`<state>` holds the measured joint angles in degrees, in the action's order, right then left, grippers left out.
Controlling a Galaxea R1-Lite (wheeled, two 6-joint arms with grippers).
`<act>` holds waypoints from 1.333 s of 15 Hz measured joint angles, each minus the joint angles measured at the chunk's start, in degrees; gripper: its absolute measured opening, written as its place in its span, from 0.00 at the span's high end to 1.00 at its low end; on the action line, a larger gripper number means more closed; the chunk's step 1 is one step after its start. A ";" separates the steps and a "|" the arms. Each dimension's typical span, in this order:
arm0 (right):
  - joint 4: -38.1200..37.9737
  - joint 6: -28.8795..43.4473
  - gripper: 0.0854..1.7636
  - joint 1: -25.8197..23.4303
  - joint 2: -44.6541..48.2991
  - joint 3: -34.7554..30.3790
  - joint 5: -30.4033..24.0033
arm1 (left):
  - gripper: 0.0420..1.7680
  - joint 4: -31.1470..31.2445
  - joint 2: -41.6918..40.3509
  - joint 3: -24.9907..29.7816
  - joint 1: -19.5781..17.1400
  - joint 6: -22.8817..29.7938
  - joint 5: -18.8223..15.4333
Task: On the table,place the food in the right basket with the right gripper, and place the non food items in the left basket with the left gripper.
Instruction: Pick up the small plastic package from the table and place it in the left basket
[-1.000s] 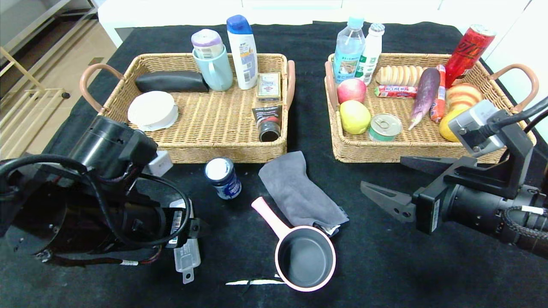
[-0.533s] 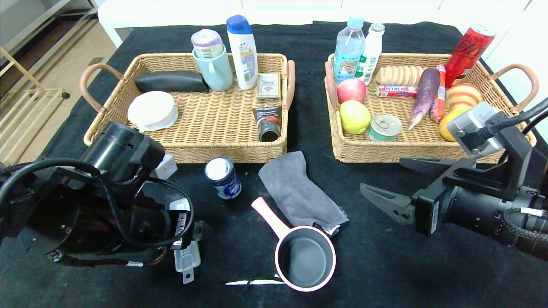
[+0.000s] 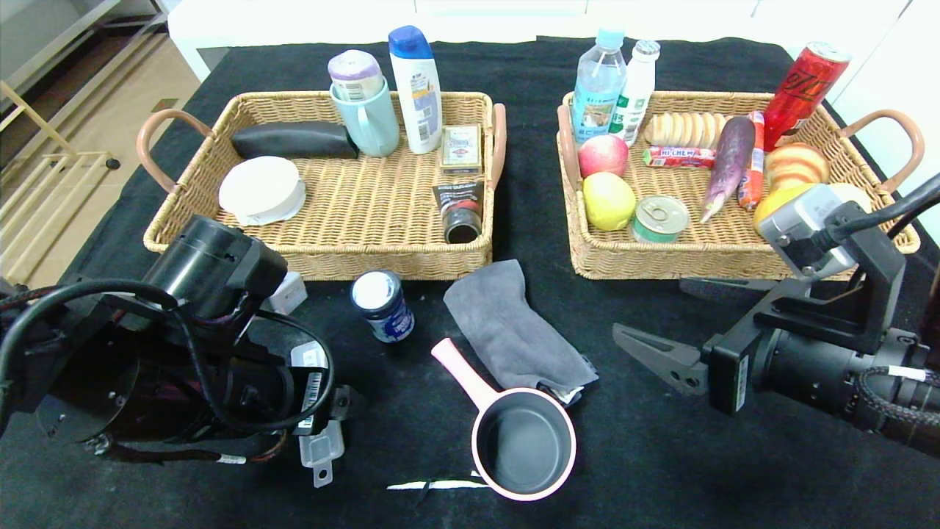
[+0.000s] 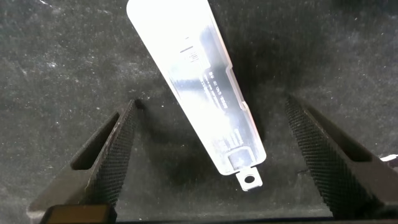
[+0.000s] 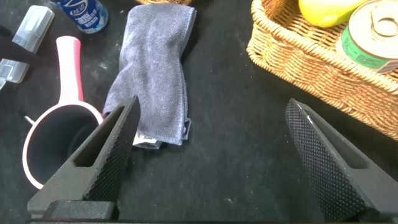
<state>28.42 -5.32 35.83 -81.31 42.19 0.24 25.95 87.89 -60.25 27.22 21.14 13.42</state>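
The translucent grey case [image 4: 200,87] lies slanted [image 4: 229,134] between my fingers, so I expect it to turn in line with them as I close my left gripper.
My left gripper [image 4: 211,102] is open, pointing down at the table [image 3: 661,455], its jaws on either side of the translucent grey case [image 4: 199,81] without touching it. In the head view my left arm covers most of the case [image 3: 321,450]. My right gripper [image 3: 650,308] is open and empty above bare cloth in front of the right basket [image 3: 661,266]. The green tin [image 3: 659,218] lies in that basket. The blue jar [image 3: 382,305], grey cloth [image 3: 514,330] and pink saucepan [image 3: 521,441] are on the table in front of the left basket [image 3: 323,262].
The left basket holds a shampoo bottle [image 3: 416,88], a mug [image 3: 367,114], a black pouch [image 3: 294,139] and other items. The right basket holds fruit, bottles, a red can [image 3: 804,84] and snacks. A white strip [image 3: 433,484] lies by the front edge.
My left arm has shifted slightly right and down over the case. My right gripper has drifted a little left and lower, still open. The objects have not moved.
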 joint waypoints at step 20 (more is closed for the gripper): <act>-0.02 -0.28 0.04 0.90 0.13 -1.05 0.11 | 0.64 -0.29 0.48 1.18 0.61 -0.50 0.49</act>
<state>28.39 -5.60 36.73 -81.18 41.14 0.35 25.66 88.37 -59.06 27.83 20.64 13.91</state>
